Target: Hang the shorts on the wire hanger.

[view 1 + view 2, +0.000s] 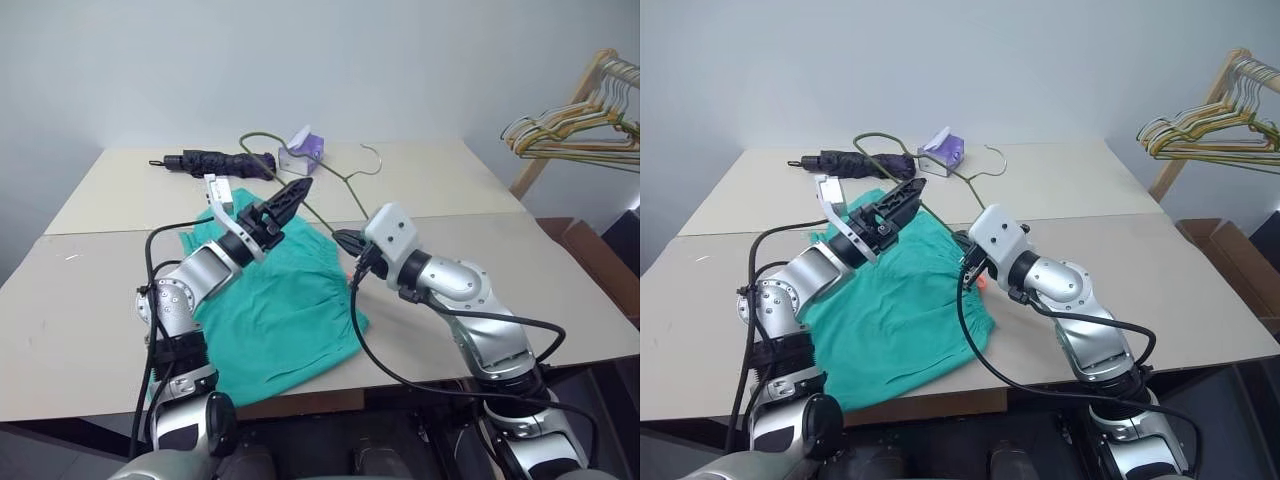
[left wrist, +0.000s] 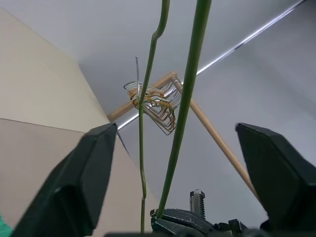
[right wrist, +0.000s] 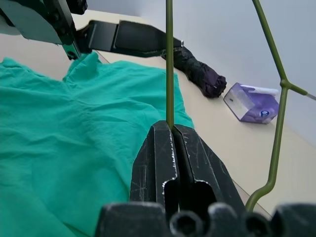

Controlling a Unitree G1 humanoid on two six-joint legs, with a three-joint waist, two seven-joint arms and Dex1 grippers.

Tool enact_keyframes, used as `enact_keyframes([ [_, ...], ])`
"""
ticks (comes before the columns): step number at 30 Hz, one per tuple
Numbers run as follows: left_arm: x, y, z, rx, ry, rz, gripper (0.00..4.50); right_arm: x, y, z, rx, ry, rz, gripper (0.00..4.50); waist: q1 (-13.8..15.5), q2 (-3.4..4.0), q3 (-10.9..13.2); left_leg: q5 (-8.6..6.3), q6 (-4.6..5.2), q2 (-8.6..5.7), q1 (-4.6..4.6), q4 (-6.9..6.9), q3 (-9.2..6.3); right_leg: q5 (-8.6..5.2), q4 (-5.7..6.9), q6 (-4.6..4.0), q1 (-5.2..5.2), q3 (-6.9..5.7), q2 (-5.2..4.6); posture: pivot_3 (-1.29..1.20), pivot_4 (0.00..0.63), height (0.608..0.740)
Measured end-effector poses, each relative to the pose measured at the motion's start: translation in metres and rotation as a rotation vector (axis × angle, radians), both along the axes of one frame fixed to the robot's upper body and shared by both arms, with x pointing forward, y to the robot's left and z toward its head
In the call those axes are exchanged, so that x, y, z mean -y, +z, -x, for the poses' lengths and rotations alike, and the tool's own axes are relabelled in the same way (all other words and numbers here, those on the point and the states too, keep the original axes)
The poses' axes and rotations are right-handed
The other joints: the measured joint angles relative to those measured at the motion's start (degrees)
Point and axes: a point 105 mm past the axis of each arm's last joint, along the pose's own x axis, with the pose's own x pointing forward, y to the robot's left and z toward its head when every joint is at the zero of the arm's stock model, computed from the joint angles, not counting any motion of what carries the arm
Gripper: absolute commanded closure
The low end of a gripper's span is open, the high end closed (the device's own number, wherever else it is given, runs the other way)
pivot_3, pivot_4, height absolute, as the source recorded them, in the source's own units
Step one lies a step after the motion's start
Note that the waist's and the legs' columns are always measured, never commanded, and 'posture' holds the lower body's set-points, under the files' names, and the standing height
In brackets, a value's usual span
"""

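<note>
My right gripper is pinching only the hanger's long wire (image 3: 169, 109), so my left gripper should hold the hanger while my right gripper grabs both wires close to the hanger's end corner.
The teal-green shorts (image 1: 275, 310) lie spread flat on the near table, reaching its front edge. The thin olive wire hanger (image 3: 169, 64) is lifted above their far side, its hook (image 1: 372, 160) pointing to the right. My right gripper (image 3: 169, 129) is shut on one of the hanger's wires, just above the shorts' right edge. My left gripper (image 1: 290, 195) hovers over the shorts' far edge, open. In the left wrist view two hanger wires (image 2: 190, 84) run between its spread fingers (image 2: 89, 173) without touching them.
A folded black umbrella (image 1: 215, 162) and a purple tissue box (image 1: 302, 153) lie on the far table. A wooden rack (image 1: 560, 120) with a bunch of hangers (image 1: 570, 135) stands at the right, with a cardboard box (image 1: 600, 262) below it.
</note>
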Motion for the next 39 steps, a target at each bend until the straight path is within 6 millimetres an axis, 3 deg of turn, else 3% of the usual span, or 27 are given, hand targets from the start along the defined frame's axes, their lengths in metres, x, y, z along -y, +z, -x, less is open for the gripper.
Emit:
enact_keyframes([
  [11, 0.002, -0.007, -0.006, -0.045, 0.042, -0.042, 4.46, -0.005, -0.007, -0.002, 0.11, 0.008, 0.112, 4.5, -0.04, 0.0, 0.0, 0.0, 0.0, -0.02, -0.01, 0.0, 0.0, 0.0, -0.04, 0.0, 0.0, 0.0, 0.0, 0.0, 0.0, 0.74],
  [15, 0.001, -0.01, -0.008, -0.058, 0.047, -0.052, 4.46, -0.005, -0.009, -0.004, 0.164, -0.002, 0.149, 4.5, 0.01, 0.0, 0.0, 0.0, 0.0, -0.02, -0.01, -0.01, 0.0, 0.0, -0.05, 0.0, 0.0, 0.0, 0.0, 0.0, 0.0, 0.74],
  [19, 0.003, -0.013, -0.012, -0.058, 0.078, -0.088, 4.5, -0.005, -0.008, -0.006, 0.209, -0.017, 0.167, 3.42, 0.06, 0.0, 0.0, 0.01, -0.01, -0.02, -0.01, -0.01, 0.0, 0.0, -0.06, 0.0, 0.0, 0.0, -0.01, 0.0, 0.0, 0.74],
  [26, -0.004, -0.009, -0.009, 0.003, 0.063, -0.122, 4.5, -0.001, 0.001, -0.008, 0.281, -0.043, 0.182, 1.07, -0.11, 0.0, 0.0, 0.01, -0.02, -0.02, -0.01, -0.02, 0.0, 0.0, -0.04, -0.01, -0.02, 0.0, 0.0, 0.01, 0.0, 0.74],
  [29, -0.024, 0.002, -0.006, 0.09, 0.051, -0.163, 4.5, 0.023, 0.006, -0.01, 0.194, -0.025, 0.169, 0.12, -0.08, -0.01, 0.01, 0.01, -0.01, -0.02, -0.02, -0.02, 0.0, 0.0, -0.07, -0.01, 0.0, -0.01, 0.0, 0.02, 0.0, 0.74],
  [32, -0.039, 0.014, -0.003, 0.163, 0.018, -0.217, 4.5, 0.043, 0.007, 0.0, -0.005, 0.071, 0.11, 0.05, 0.14, 0.0, 0.03, 0.01, -0.01, -0.02, -0.04, -0.02, -0.01, 0.0, -0.1, -0.01, 0.02, -0.06, 0.0, 0.03, 0.0, 0.74],
  [35, -0.054, 0.037, 0.0, 0.279, -0.05, -0.259, 4.5, 0.056, 0.013, 0.025, -0.217, 0.268, 0.097, 0.05, 0.25, 0.02, 0.05, 0.0, 0.0, 0.0, 0.0, -0.05, -0.02, -0.01, -0.2, -0.01, 0.09, -0.12, -0.01, 0.03, 0.0, 0.74],
  [39, -0.062, 0.057, 0.016, 0.448, -0.205, -0.292, 4.5, 0.066, 0.024, 0.027, -0.428, 0.329, 0.036, 0.05, -0.3, 0.06, 0.07, 0.0, 0.0, 0.04, 0.1, -0.11, 0.01, 0.01, -0.26, -0.05, 0.12, -0.11, 0.01, 0.03, 0.0, 0.74],
])
